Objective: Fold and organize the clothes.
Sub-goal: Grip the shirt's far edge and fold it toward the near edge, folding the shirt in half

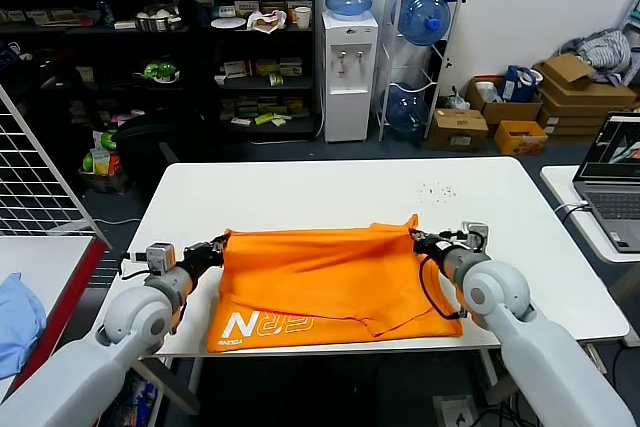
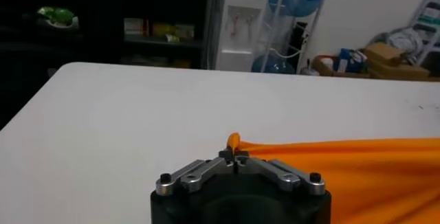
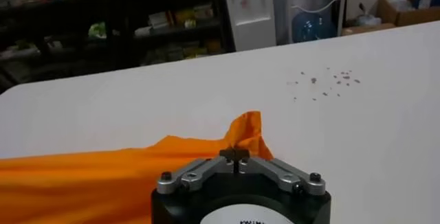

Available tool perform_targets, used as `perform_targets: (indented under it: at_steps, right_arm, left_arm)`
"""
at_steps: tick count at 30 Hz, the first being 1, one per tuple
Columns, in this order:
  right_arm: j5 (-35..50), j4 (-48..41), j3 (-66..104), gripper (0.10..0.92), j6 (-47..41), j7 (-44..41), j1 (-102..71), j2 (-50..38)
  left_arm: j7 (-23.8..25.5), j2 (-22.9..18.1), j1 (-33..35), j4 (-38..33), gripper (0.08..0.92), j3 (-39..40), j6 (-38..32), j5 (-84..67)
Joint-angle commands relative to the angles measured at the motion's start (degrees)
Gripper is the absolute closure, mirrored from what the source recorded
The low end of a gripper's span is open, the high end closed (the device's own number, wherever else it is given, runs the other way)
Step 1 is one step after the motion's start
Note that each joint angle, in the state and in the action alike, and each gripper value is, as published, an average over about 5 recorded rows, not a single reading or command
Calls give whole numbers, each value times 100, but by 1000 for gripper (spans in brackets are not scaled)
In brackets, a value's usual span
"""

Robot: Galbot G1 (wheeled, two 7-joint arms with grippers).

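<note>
I can see the orange T-shirt's upper layer (image 1: 315, 239) stretched between both grippers, so my left gripper should carry on lowering the layer's corner toward the white lettering (image 1: 264, 324) and let go before reaching the lettering.
The orange T-shirt (image 1: 320, 282) lies on the white table (image 1: 330, 192), partly folded over itself, with white lettering showing at its near left corner. My left gripper (image 1: 219, 244) is shut on the shirt's left corner; a small orange tip (image 2: 234, 139) pokes out past the closed jaws. At the opposite side my right gripper (image 1: 417, 238) is shut on the right corner, where a peak of orange fabric (image 3: 246, 130) stands up beyond the jaws. The upper layer of cloth stretches between the two grippers.
Small dark specks (image 1: 437, 191) dot the table beyond the shirt. A laptop (image 1: 612, 172) sits on a side table at the right. A light blue cloth (image 1: 18, 317) lies on another surface at the left. Shelves and a water dispenser (image 1: 348, 72) stand behind.
</note>
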Motion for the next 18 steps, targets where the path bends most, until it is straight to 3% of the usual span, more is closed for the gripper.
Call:
perform_targets:
  at_steps: [1,15,18]
  right_arm:
    - [304,1117,323,902,-104,287,-895,-493]
    - [230,1492,753,899,-287,247,-1684,-554]
    - [200,1548,849,854,-304,137,-1778,-579]
  left_arm:
    - [-97,277,905,-1108,907,-185,0,30]
    - [-138,395,1508,-1402,904,-286,3,532]
    - [-138,381,1576,-1406,878,-334,23,533]
